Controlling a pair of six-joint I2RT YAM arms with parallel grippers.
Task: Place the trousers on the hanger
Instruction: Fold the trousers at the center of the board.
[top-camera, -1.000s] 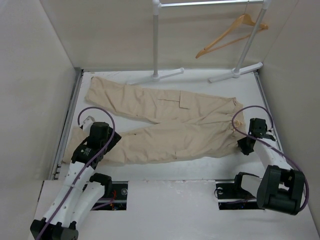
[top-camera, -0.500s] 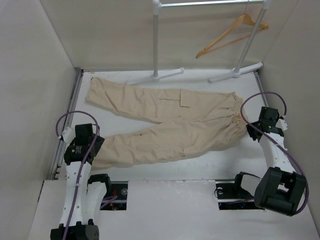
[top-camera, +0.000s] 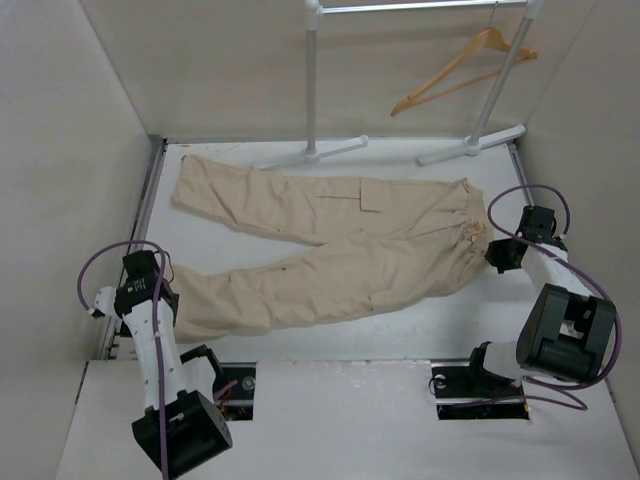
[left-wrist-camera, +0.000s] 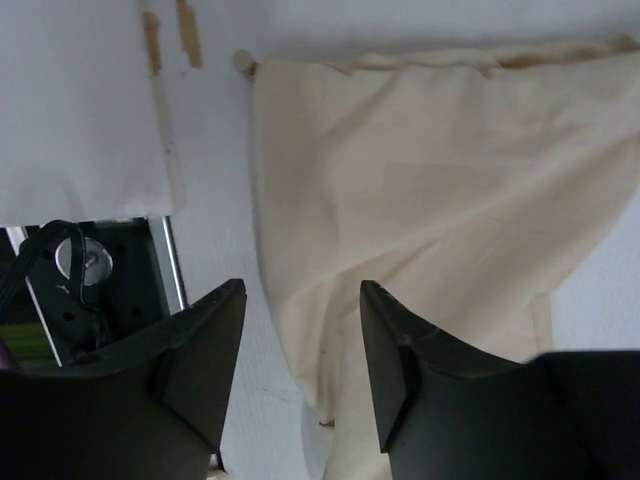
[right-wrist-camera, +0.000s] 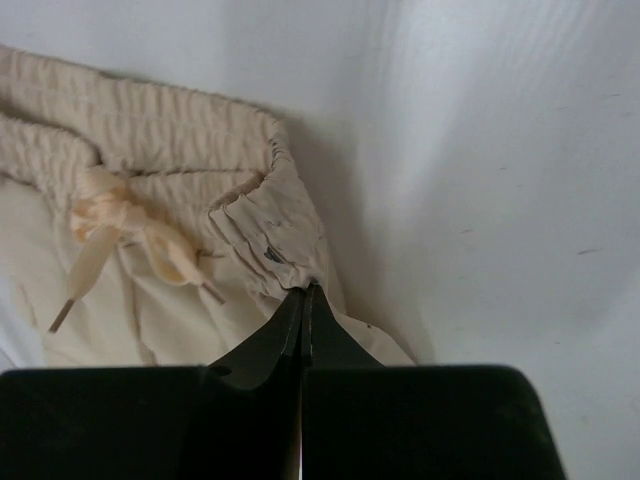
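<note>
I expect the near leg (top-camera: 285, 290) to fold over and cover the far leg when I bring its cuff across, because the legs meet at the crotch (top-camera: 318, 244).
The beige trousers (top-camera: 340, 240) lie spread on the white table, waist at the right, legs running left. My right gripper (top-camera: 497, 254) is shut on the waistband edge (right-wrist-camera: 268, 235) at the waist's right side; its jaws (right-wrist-camera: 303, 292) are pressed together with cloth pinched at the tips, next to the drawstring bow (right-wrist-camera: 110, 225). My left gripper (top-camera: 165, 298) is open and holds nothing, hovering over the near leg's cuff end (left-wrist-camera: 420, 190), its fingertips (left-wrist-camera: 302, 300) apart above the cloth edge. The wooden hanger (top-camera: 462, 68) hangs on the rack at the far right.
The white clothes rack (top-camera: 313, 80) stands at the far edge, its feet (top-camera: 470, 145) resting on the table. White walls close in left, right and behind. In the left wrist view, the table's edge with a metal rail (left-wrist-camera: 170, 270) lies just left of the cuff.
The left gripper has drawn back left off the near leg. The right gripper has moved farther away with the waistband, and the trousers have slid rightwards.
</note>
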